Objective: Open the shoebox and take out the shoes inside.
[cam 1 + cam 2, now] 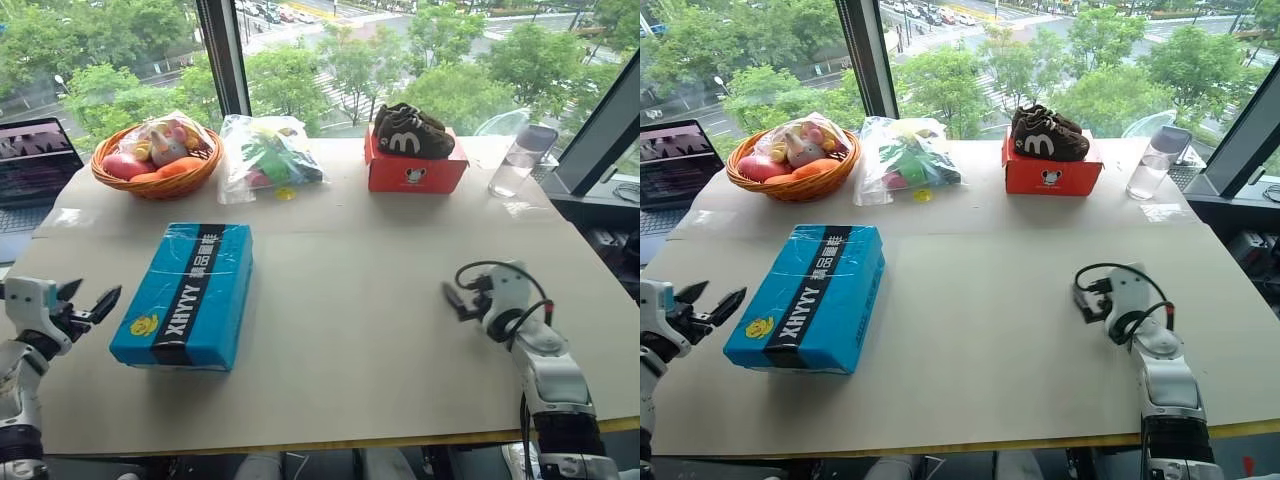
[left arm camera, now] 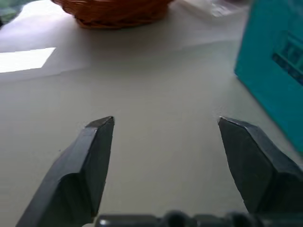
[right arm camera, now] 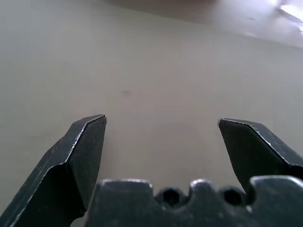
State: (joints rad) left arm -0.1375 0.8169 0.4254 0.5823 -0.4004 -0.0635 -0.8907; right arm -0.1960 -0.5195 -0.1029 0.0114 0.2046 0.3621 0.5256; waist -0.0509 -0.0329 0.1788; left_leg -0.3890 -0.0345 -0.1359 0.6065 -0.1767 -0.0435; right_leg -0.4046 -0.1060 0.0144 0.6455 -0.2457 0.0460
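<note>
Next, I push the shoebox [image 1: 186, 294] to the table's middle [image 1: 325, 275] with my left gripper before my right gripper lifts the shoebox's lid, because the shoebox is slanted and far from my right gripper.
The bright blue shoebox [image 1: 187, 293] with a black band and white lettering lies shut on the table's left half; a corner of the shoebox [image 2: 274, 71] shows in the left wrist view. The shoes are in view on the red box. My left gripper [image 1: 88, 298] stands open just left of the box, apart from it, with nothing between its fingers [image 2: 92, 156]. My right gripper [image 1: 452, 298] hovers open over bare table on the right, well away from the box, its fingers [image 3: 80, 156] empty.
At the back stand a wicker basket [image 1: 157, 160] of toys, a clear bag [image 1: 265, 155] of toys, a red box [image 1: 413, 170] with dark brown shoes on top, and a clear cup [image 1: 520, 160]. A laptop [image 1: 35, 170] sits far left.
</note>
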